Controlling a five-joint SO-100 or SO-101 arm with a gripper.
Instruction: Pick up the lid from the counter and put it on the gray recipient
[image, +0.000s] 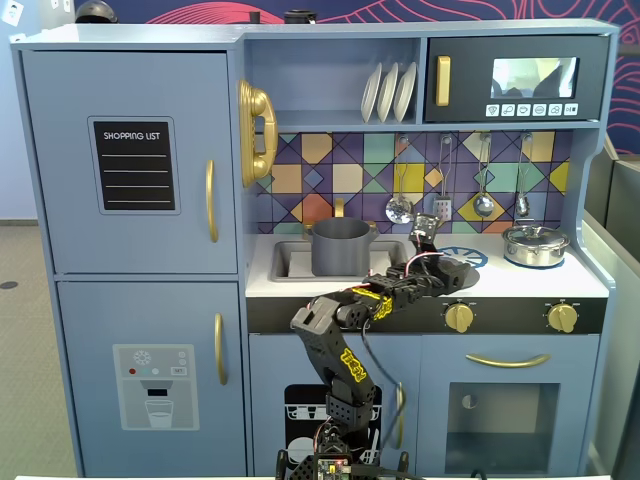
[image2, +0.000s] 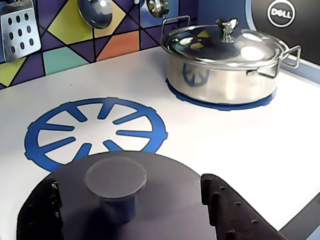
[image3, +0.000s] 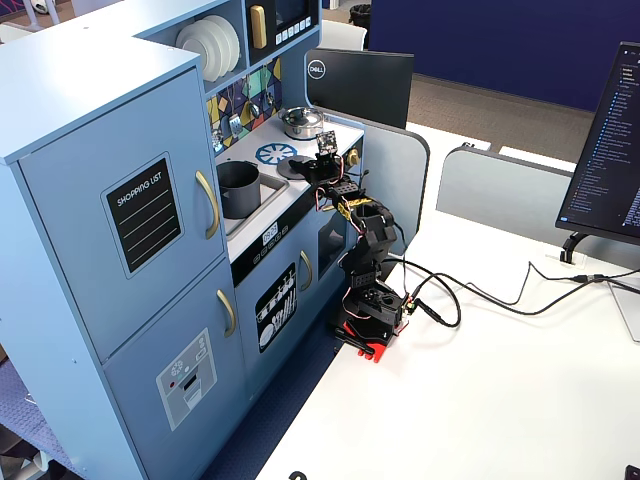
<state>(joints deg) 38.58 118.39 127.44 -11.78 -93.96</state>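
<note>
I expect the dark-gray lid (image: 463, 277) to sit level and cover the gray recipient when I lower it, because the open round rim (image: 342, 228) matches the lid's round edge.
The lid (image2: 165, 195), a matte dark-gray disc with a round central knob (image2: 116, 179), lies flat on the white counter (image2: 210, 145) at the bottom of the wrist view, overlapping the near edge of a blue burner print. My gripper (image2: 130, 185) hangs over it, open. One finger stands on each side of the knob, with clear gaps to it. The gray recipient (image: 340, 246), a dark-gray straight-sided pot, stands in the sink left of the arm in a fixed view. In the other fixed view the gray recipient (image3: 238, 188) and the lid (image3: 293, 170) sit apart.
A shiny silver pot (image2: 225, 67) with its own lid stands on the far right burner. The blue burner print (image2: 95, 131) lies just beyond the lid. A spatula (image2: 19, 30) and ladles hang on the tiled back wall. The counter's front edge (image2: 300, 215) is near right.
</note>
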